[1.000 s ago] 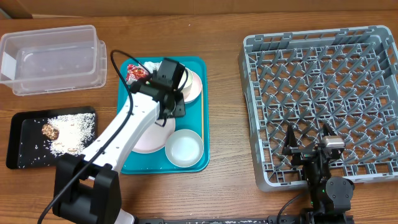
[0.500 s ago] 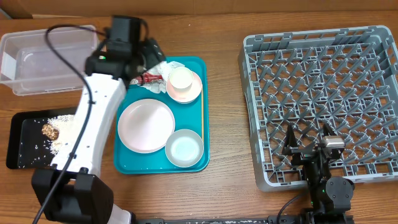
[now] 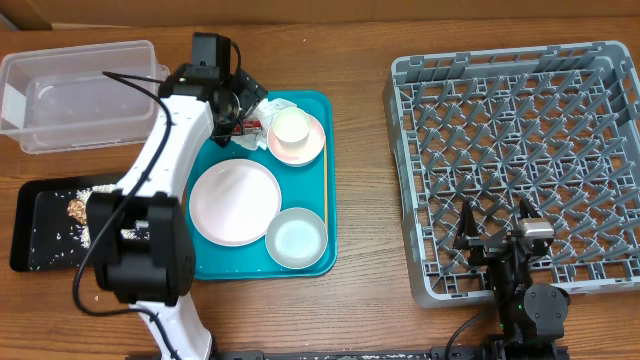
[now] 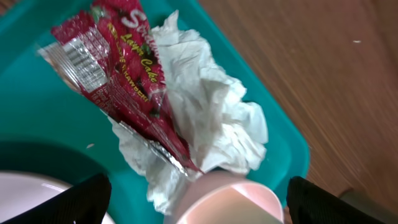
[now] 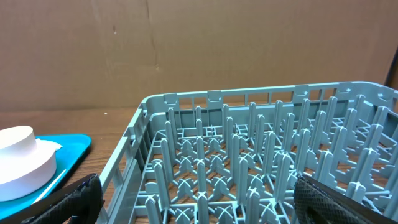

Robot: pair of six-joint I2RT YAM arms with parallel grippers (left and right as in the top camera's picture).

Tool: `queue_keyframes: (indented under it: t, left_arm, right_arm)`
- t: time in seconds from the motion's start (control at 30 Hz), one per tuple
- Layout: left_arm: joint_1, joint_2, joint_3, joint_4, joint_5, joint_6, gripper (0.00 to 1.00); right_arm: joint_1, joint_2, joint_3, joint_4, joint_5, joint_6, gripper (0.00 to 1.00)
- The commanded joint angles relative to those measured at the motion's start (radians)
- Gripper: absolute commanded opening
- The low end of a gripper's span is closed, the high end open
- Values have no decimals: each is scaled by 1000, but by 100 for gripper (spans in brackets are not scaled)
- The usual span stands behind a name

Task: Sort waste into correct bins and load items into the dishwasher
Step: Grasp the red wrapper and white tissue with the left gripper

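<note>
My left gripper keeps going down toward the red-and-white wrapper (image 4: 134, 78) and the white napkin at their overlap (image 4: 173, 146) until its fingers close on both, because the wrapper lies across the napkin.
My left gripper (image 3: 240, 112) is open and hovers over the far left corner of the teal tray (image 3: 322, 258). Just under it lie a red-and-white wrapper (image 3: 250, 125) and a crumpled white napkin (image 3: 268, 108). In the left wrist view the wrapper (image 4: 121, 71) lies across the napkin (image 4: 214, 121). The pink bowl (image 4: 233, 199) sits between my open fingers (image 4: 78, 202). A small pale cup (image 3: 291, 126) stands in that bowl. The pink plate (image 3: 235, 202), white bowl (image 3: 296, 238) and wooden stick (image 3: 325, 190) lie on the tray. My right gripper (image 3: 495, 238) is open over the grey dish rack (image 3: 520, 150).
A clear plastic box (image 3: 85, 95) stands at the back left. A black tray (image 3: 45, 235) holding rice-like crumbs and a brown lump (image 3: 75, 209) lies at the front left, partly hidden by my left arm. The right wrist view shows rack pegs (image 5: 249, 155) and the pink bowl (image 5: 22, 163) with the cup.
My left arm swung off the middle of the tray toward the clear box, and is now over the wrapper and napkin. The plate is uncovered now. The right arm has not moved.
</note>
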Motion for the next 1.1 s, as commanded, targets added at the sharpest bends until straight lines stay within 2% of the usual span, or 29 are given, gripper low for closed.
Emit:
queue_keyframes:
  t: [0.0,0.2,0.43,0.47,0.57,0.83,0.97,1.07]
  left_arm:
    - [0,46,11,15,19,-56,92]
    - [0,102,10,13,26,-62,91]
    - [0,156,10,14,10,-62,86]
    - [0,160,10,14,6,-62,82]
    - [0,162,10,14,-1,-58,54]
    - [0,149,12,13,24,-8,4]
    - [0,148,47,-29,62,10,4]
    - [0,148,114,-117,87,9,4]
  right_arm:
    - [4,-8,-10,6,-1,-6,100]
    - [4,-8,-10,6,-1,-6,100]
    - [4,-8,-10,6,-1,-6,100]
    - [4,-8,-10,6,-1,-6,100]
    - [4,-8,-10,6,-1,-6,100]
    - [4,-8,-10,6,-1,-6,100]
    - [4,-8,-10,6,-1,-6,100]
    - [4,-8,-10,6,-1,-6,100]
